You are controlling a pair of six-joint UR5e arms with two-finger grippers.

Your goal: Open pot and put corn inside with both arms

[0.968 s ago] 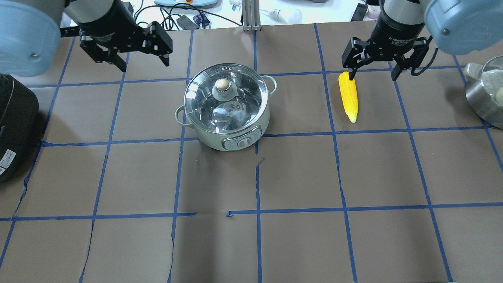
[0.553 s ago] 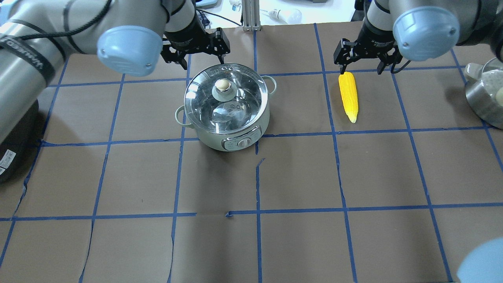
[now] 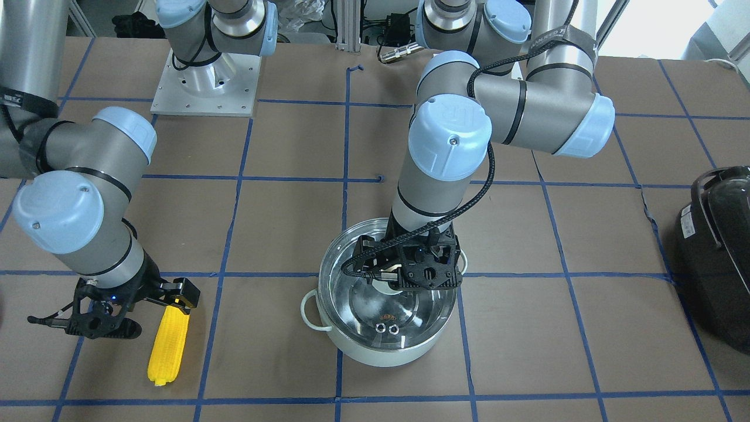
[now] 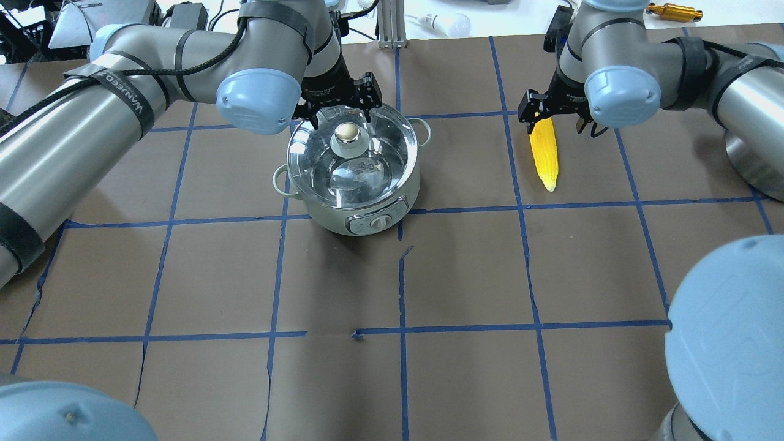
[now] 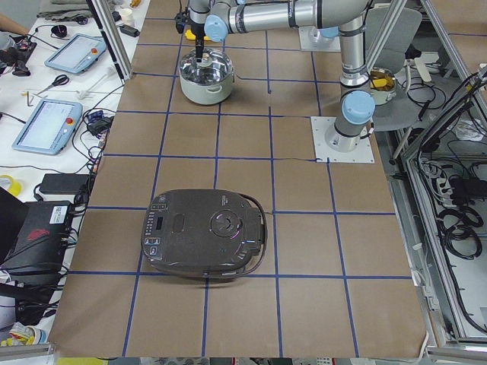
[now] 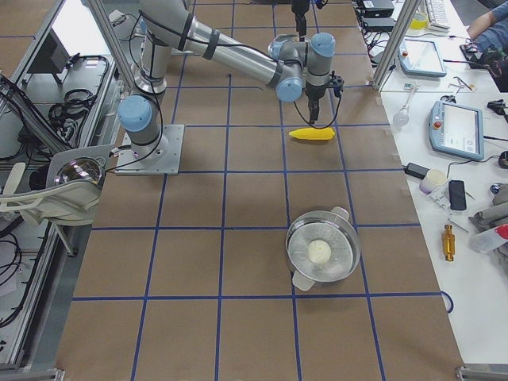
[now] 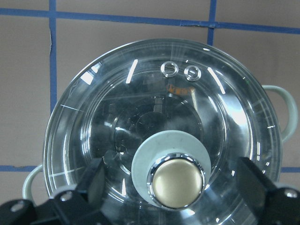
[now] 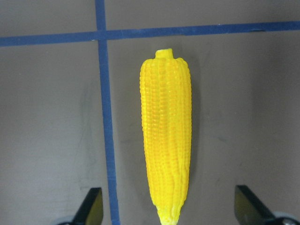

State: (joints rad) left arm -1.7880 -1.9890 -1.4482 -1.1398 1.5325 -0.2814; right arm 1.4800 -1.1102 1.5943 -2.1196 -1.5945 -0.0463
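Note:
I expect the yellow corn (image 3: pixel 169 345) to fit whole inside the pot's rim when I lower it in, because the corn looks shorter than the glass lid (image 3: pixel 376 313) is wide.
The pale mint-green pot (image 4: pixel 331 215) stands mid-table with its glass lid (image 4: pixel 367 177) on; it also shows in the front view (image 3: pixel 381 351). My left gripper (image 4: pixel 340 113) is open, low over the lid. In the left wrist view its fingers (image 7: pixel 93 183) stand on either side of the beige knob (image 7: pixel 178 180) without touching it. The yellow corn (image 4: pixel 544 156) lies on the table to the right. My right gripper (image 4: pixel 554 120) is open above the corn's (image 8: pixel 166 136) narrower end, one finger (image 8: pixel 91 208) on each side.
A black appliance (image 3: pixel 718 258) sits at the table's end on my left. A steel bowl (image 4: pixel 756 162) stands at the right edge. Blue tape lines grid the brown table (image 4: pixel 465 275). A large blue joint cap (image 4: pixel 729 343) blocks the overhead view's lower right.
My left gripper has moved right and down onto the pot's lid. My right gripper has lowered toward the corn's narrow end. Both stay open; pot and corn have not moved.

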